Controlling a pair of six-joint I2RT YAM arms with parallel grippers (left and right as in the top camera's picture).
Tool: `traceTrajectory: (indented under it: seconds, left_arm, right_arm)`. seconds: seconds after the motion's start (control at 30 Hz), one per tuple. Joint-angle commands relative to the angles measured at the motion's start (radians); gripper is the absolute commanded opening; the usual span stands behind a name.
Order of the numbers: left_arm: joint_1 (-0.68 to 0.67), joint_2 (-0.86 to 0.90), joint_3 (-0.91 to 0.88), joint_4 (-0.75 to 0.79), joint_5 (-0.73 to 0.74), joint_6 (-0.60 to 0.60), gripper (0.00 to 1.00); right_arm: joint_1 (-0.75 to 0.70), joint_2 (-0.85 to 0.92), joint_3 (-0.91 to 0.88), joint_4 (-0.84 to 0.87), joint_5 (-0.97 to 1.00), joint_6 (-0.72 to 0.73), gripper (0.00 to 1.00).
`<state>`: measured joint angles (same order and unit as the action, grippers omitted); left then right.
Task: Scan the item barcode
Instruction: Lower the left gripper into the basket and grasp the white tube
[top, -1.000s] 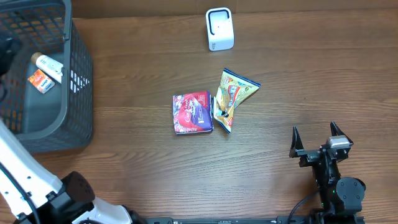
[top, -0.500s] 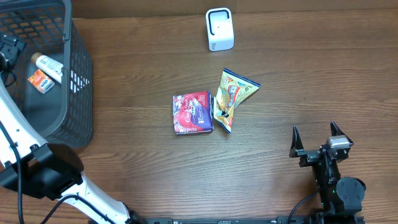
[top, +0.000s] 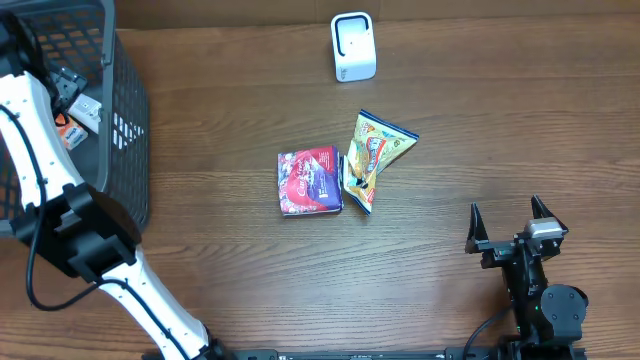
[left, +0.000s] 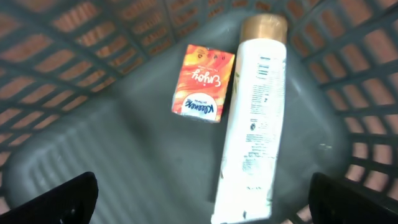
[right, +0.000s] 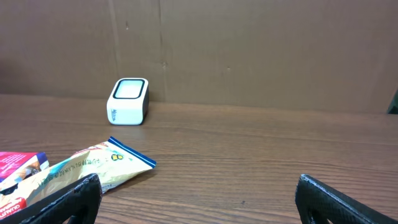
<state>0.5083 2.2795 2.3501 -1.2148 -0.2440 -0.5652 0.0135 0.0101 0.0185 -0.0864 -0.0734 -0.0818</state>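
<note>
The left gripper should go down next until its fingers are on both sides of the white tube (left: 252, 146), because they are open across the tube's narrow width and its lower end (left: 245, 191) is clear of the orange packet.
My left gripper (top: 72, 95) hangs open inside the dark mesh basket (top: 125, 150). Below it lie a white tube with a tan cap (left: 254, 118) and a small orange packet (left: 203, 92); the tube's lower end lies between the open fingers (left: 56, 199), untouched. A white scanner (top: 352, 47) stands at the back of the table. A yellow snack bag (top: 372, 155) and a red-purple packet (top: 309, 181) lie side by side mid-table. My right gripper (top: 508, 222) rests open at the front right, facing the scanner (right: 128, 101), nothing between its jaws.
The basket's mesh walls (left: 74, 37) surround my left gripper on all sides. A brown cardboard wall (right: 249, 50) backs the table behind the scanner. The yellow bag (right: 93, 168) lies ahead and left of my right gripper (right: 199, 199).
My left arm has swung down and over from the left edge into the basket, ending above the tube and orange packet. The right arm has not moved.
</note>
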Motion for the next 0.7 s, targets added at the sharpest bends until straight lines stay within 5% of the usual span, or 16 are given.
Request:
traceTrajectory:
  seconds: [0.0, 0.67]
  left_arm:
    - [-0.006, 0.025, 0.001, 0.028, 0.025, 0.113, 1.00]
    - [-0.032, 0.056, -0.075, 0.098, 0.064, 0.096, 1.00]
  right_arm:
    - [-0.003, -0.007, -0.010, 0.006, 0.003, 0.004, 1.00]
    - [-0.003, -0.007, -0.010, 0.006, 0.003, 0.004, 1.00]
